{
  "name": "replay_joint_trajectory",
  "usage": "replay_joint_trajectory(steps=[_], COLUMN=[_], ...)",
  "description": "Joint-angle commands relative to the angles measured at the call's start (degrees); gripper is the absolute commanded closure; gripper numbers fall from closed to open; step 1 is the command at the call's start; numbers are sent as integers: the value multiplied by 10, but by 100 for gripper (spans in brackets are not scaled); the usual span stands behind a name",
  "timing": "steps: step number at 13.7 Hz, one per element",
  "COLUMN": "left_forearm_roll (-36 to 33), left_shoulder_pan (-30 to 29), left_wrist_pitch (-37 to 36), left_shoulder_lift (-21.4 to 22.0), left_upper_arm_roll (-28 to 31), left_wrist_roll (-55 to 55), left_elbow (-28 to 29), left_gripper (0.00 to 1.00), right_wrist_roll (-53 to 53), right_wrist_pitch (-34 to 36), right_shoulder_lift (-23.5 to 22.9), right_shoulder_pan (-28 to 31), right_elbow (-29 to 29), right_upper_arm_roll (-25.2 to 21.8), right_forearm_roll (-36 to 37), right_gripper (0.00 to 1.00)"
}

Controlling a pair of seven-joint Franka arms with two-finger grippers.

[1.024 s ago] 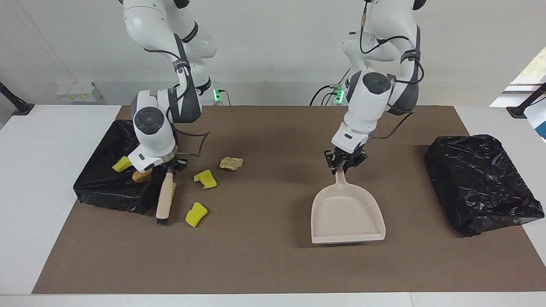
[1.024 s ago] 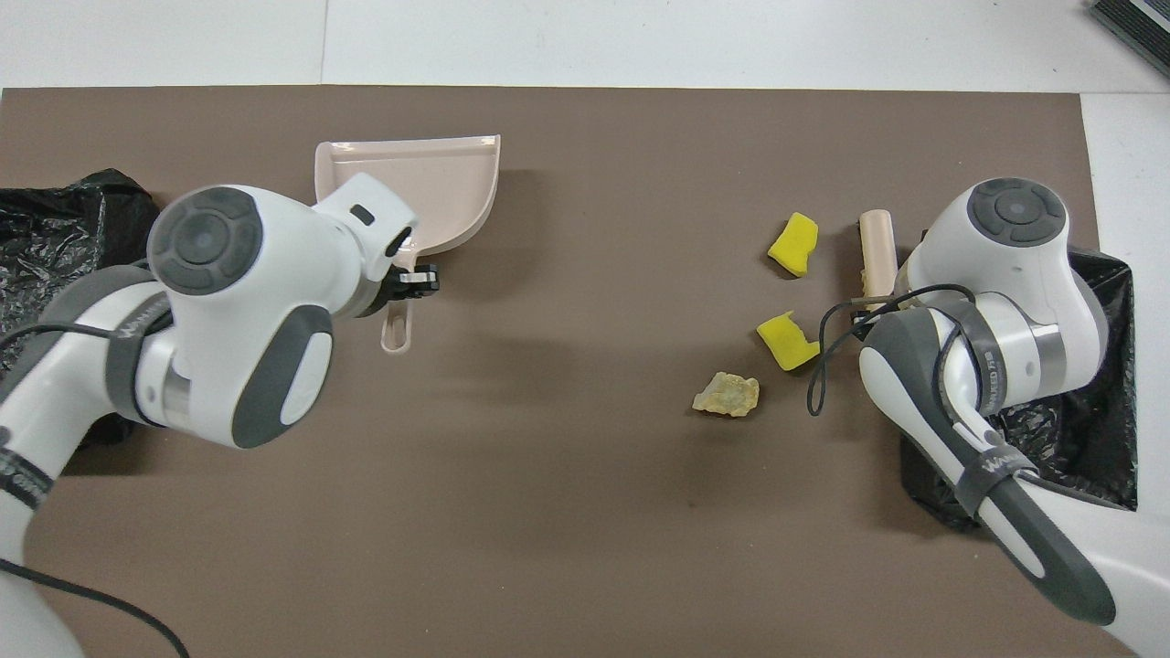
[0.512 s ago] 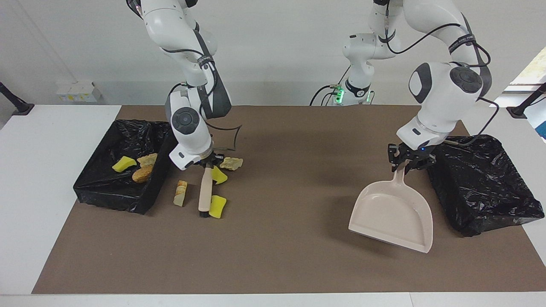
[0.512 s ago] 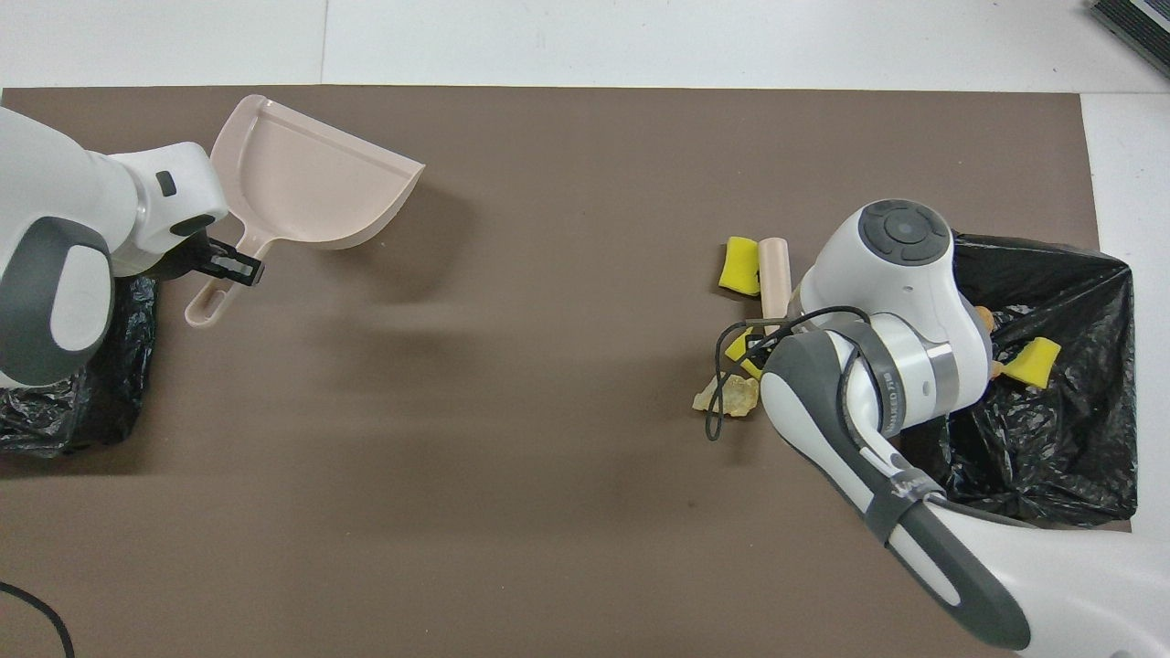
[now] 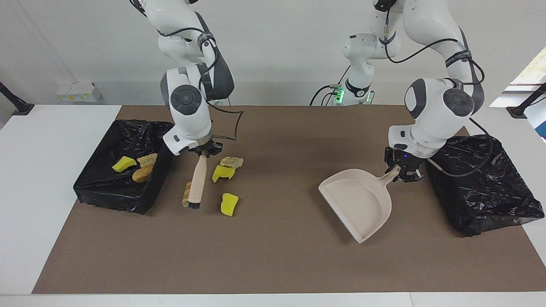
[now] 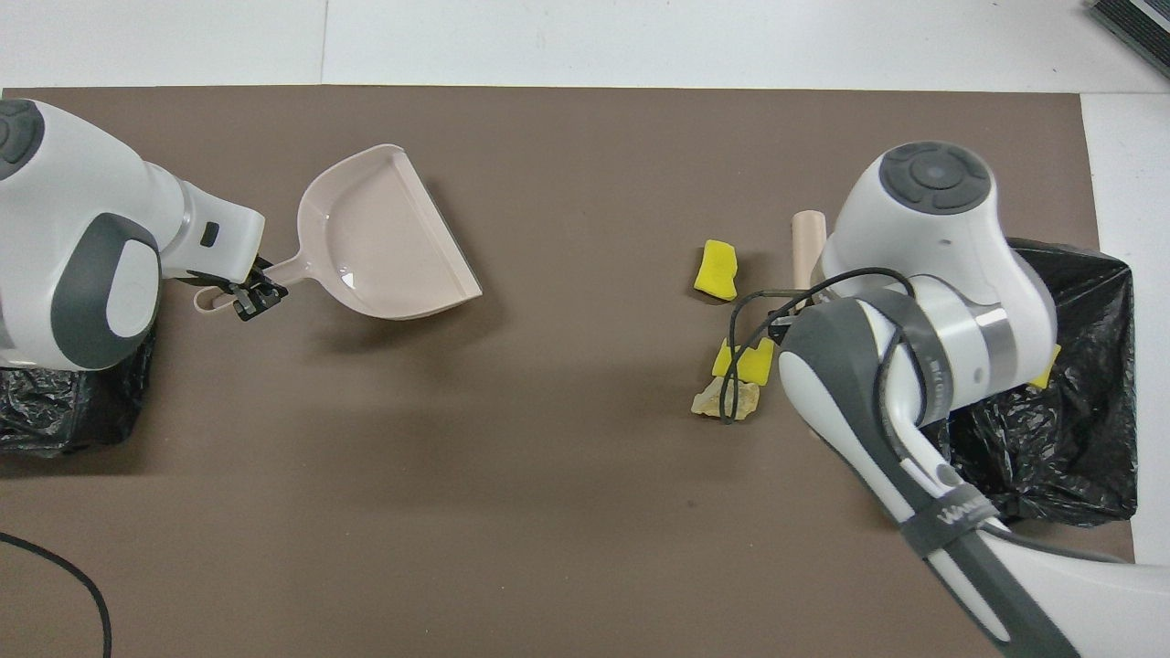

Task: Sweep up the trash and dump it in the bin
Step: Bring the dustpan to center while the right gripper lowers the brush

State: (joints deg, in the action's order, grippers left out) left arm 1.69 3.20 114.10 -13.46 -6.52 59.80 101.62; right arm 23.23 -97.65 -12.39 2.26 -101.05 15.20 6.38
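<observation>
I should use my right gripper to bring the bristles behind the lump before I sweep toward the dustpan, because the orange-brown lump (image 5: 186, 195) lies on the brush's bin side.
My right gripper (image 5: 204, 152) is shut on a beige brush (image 5: 197, 181) that points down at the mat beside the open black bin (image 5: 115, 187). An orange-brown lump (image 5: 186, 194) lies against the bristles. Two yellow chunks (image 5: 223, 172) (image 5: 229, 204) and a beige rock (image 5: 231, 161) lie on the mat beside the brush. Three more trash pieces (image 5: 142, 174) lie in that bin. My left gripper (image 5: 403, 172) is shut on the handle of the pink dustpan (image 5: 358, 200), low over the mat, mouth turned toward the trash. The overhead view shows the dustpan (image 6: 384, 247) and the chunks (image 6: 716, 270).
A second black bag-covered bin (image 5: 482, 183) stands at the left arm's end of the table, close to the left gripper. The brown mat (image 5: 273, 256) covers the table between the two bins. The right arm hides part of the open bin (image 6: 1079, 439) in the overhead view.
The left arm has swung the dustpan away from the bag-covered bin and turned its mouth toward the trash. The right gripper has shifted the brush back toward the open bin; the yellow chunks have moved slightly.
</observation>
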Motion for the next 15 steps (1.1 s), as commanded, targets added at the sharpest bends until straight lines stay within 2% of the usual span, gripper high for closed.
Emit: replay_joint_trajectory(steps=[1, 3, 5, 7, 9, 11, 13, 15], left_forearm_roll=[9, 9, 9, 9, 9, 9, 9, 9], left_shoulder_pan=[43, 87, 135, 157, 160, 172, 174, 174], left_wrist_pitch=[53, 74, 79, 80, 75, 63, 69, 71], left_shoulder_lift=[37, 52, 59, 56, 59, 66, 77, 77], left_upper_arm_roll=[3, 4, 5, 5, 5, 5, 5, 5], left_wrist_roll=[60, 59, 39, -12, -14, -20, -38, -42], left_elbow=[79, 110, 118, 123, 127, 132, 153, 157], left_gripper=[100, 100, 100, 100, 100, 100, 100, 100], right_wrist_roll=[-69, -128, -128, -123, -119, -71, -13, -6], right_wrist_pitch=[-38, -86, -130, -141, -141, -153, -178, -190], right_shoulder_lift=[28, 35, 31, 27, 19, -6, -8, -15], right_shoulder_pan=[56, 92, 92, 84, 49, 15, -28, -53], right_elbow=[-65, -107, -149, -164, -163, -164, -162, -156], right_upper_arm_roll=[5, 5, 6, 8, 7, 7, 8, 8], right_forearm_roll=[8, 8, 7, -2, -31, -59, -78, -128], right_gripper=[100, 100, 100, 100, 100, 100, 100, 100])
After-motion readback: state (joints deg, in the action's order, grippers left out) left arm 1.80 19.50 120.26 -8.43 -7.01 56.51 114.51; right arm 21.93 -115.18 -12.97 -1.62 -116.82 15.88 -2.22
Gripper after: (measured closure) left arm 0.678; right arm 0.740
